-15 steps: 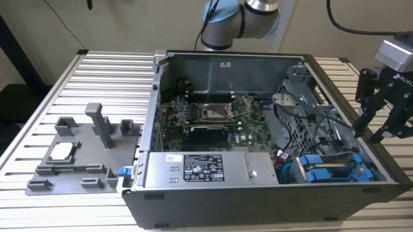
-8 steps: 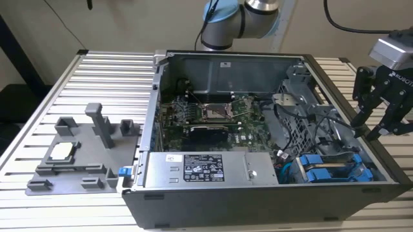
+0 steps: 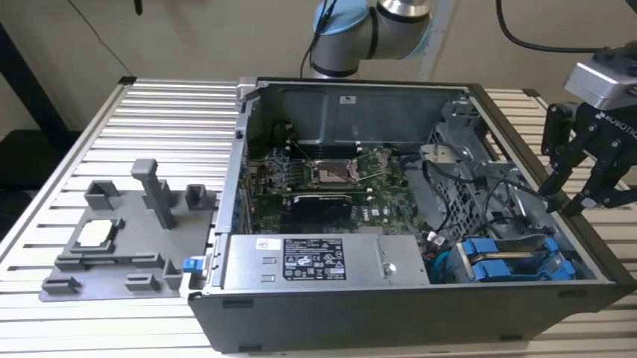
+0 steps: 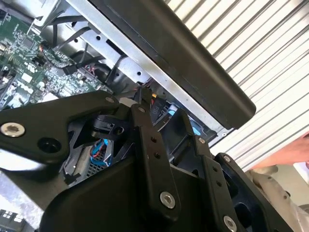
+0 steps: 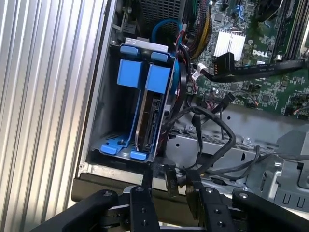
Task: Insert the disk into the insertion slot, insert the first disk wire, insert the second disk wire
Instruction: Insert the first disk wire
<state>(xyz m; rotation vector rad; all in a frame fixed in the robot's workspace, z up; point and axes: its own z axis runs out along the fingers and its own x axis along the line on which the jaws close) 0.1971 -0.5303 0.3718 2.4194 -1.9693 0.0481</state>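
Note:
The black wire curves in a wide loop (image 5: 232, 138), so it will stay slack when the robot carries the black connector (image 5: 171, 181) over to the disk.
The disk (image 5: 146, 113) stands on edge inside the insertion slot (image 5: 107, 82), the grey drive cage, with its blue bracket (image 5: 157, 79) around it. In the exterior view the cage (image 3: 447, 262) sits at the case's near right corner, the blue-framed disk (image 3: 509, 254) in it. My gripper (image 3: 579, 195) hangs over the case's right wall, just beside the cage. In the first wrist view my gripper (image 5: 170, 187) is open, and a small black wire connector (image 5: 169, 180) lies between the fingertips (image 5: 147, 181), touching neither. Loose black wires (image 5: 219, 137) loop beside the cage.
The open computer case (image 3: 398, 313) lies on a slatted metal table (image 3: 169, 119). A motherboard (image 3: 329, 179) and a labelled silver power-supply box (image 3: 313, 261) fill its middle. A grey fixture plate (image 3: 119, 239) sits at the exterior view's left. A hand (image 4: 285, 157) shows in the second wrist view.

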